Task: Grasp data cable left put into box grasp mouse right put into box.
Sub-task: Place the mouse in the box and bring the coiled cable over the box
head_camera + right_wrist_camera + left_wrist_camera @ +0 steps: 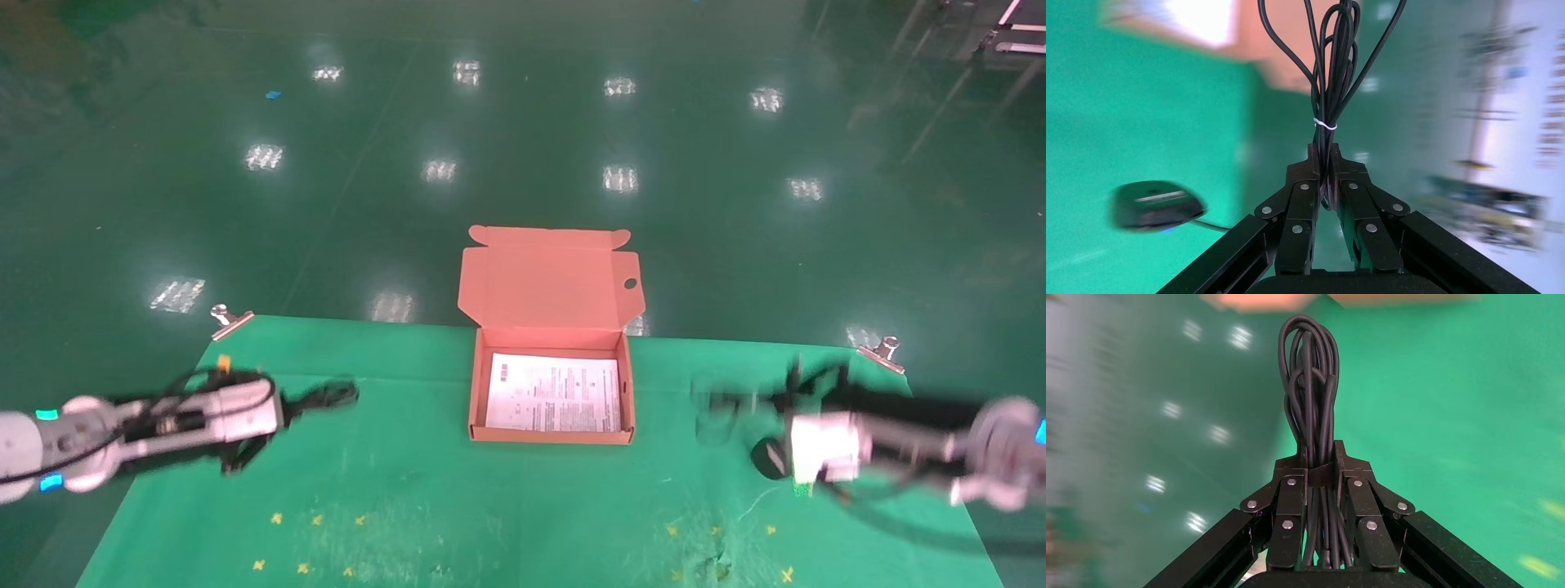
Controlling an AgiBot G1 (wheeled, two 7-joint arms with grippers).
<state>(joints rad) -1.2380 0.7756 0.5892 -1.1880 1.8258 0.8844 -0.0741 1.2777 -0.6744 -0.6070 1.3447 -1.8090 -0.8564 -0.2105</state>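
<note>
The data cable should wait off to the side in my left gripper until my right gripper lowers the mouse (770, 457) into the small box (552, 392), as both my grippers are bringing things toward it.
The box (549, 436) lies open at the table's middle back, its lid (547, 282) standing up and a white sheet (556, 392) on its floor. Left of the box, my left gripper (304, 403) (1321, 458) is shut on the data cable (337, 394) (1310, 373), a black hank sticking out past the fingertips toward the box. On the box's right side, my right gripper (772, 400) (1324, 153) is shut on the mouse's tied cord (1333, 73). The mouse (766, 459) (1156, 204) hangs beside that gripper, over the cloth.
A green cloth (523, 506) with small yellow marks covers the table. Metal clips (231, 317) (881, 351) hold its back corners. Beyond the back edge lies a glossy green floor (523, 147).
</note>
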